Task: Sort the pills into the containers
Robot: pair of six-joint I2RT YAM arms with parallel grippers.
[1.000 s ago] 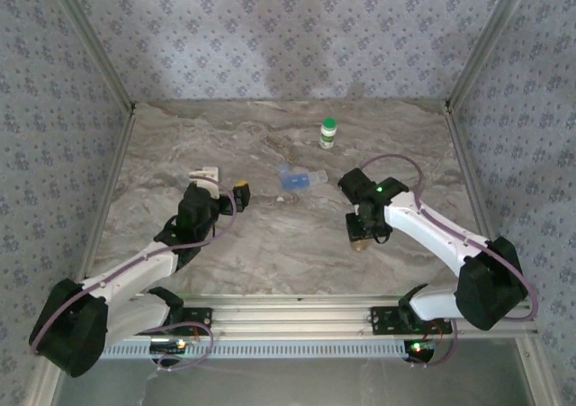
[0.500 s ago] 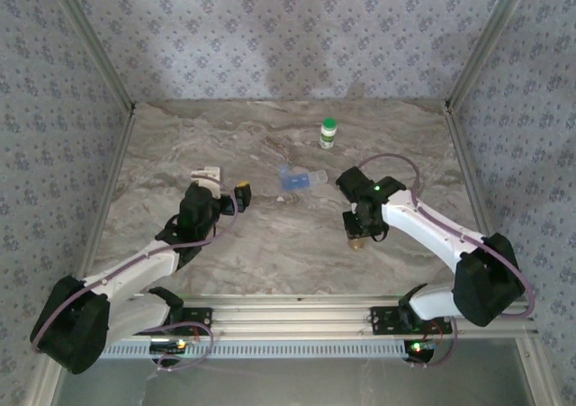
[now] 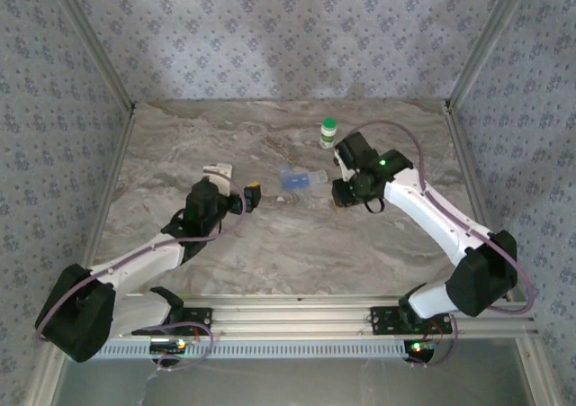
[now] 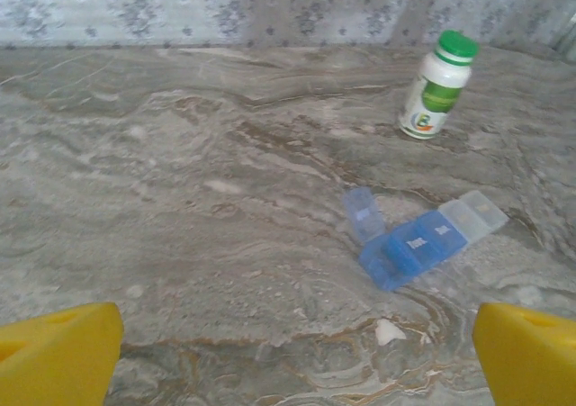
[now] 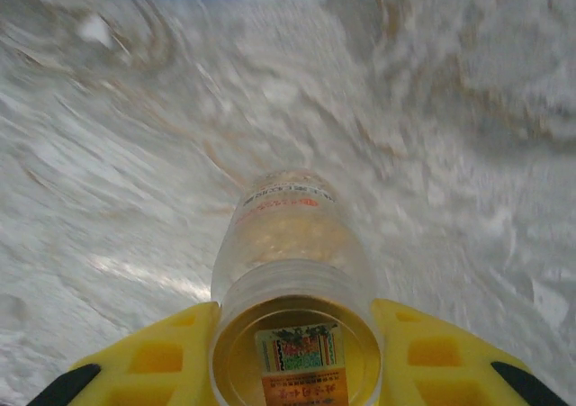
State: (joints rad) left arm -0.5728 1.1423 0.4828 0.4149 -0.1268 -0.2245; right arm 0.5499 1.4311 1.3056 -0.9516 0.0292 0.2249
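The robot's right gripper holds the clear pill bottle's top (image 5: pixel 298 347) and the bottle's body (image 5: pixel 292 230) is free, so the left gripper should keep moving toward that body and close around it.
The container, a translucent blue pill box (image 3: pixel 292 178) with one lid flipped up, lies mid-table, also in the left wrist view (image 4: pixel 416 243). One white marking (image 4: pixel 389 332) shows in the marble just in front of the box. My right gripper (image 3: pixel 345 195) sits just right of the box, shut on a clear pill bottle (image 5: pixel 288 235) with yellowish contents. The bottle's gold lid faces the wrist camera between the yellow fingers (image 5: pixel 432 352). Left of the box, my left gripper (image 3: pixel 232 182) stands open and holds nothing, its yellow fingertips (image 4: pixel 63 356) wide apart.
A white bottle with a green cap (image 3: pixel 328 133) stands upright behind the pill box, close to the right arm's wrist. Patterned walls enclose the table (image 3: pixel 270 244) on three sides. Bare marble lies between the arms and the near rail.
The right arm has carried the clear bottle from the near right up and left, to beside the pill box. The left gripper has shifted slightly forward and right, still open.
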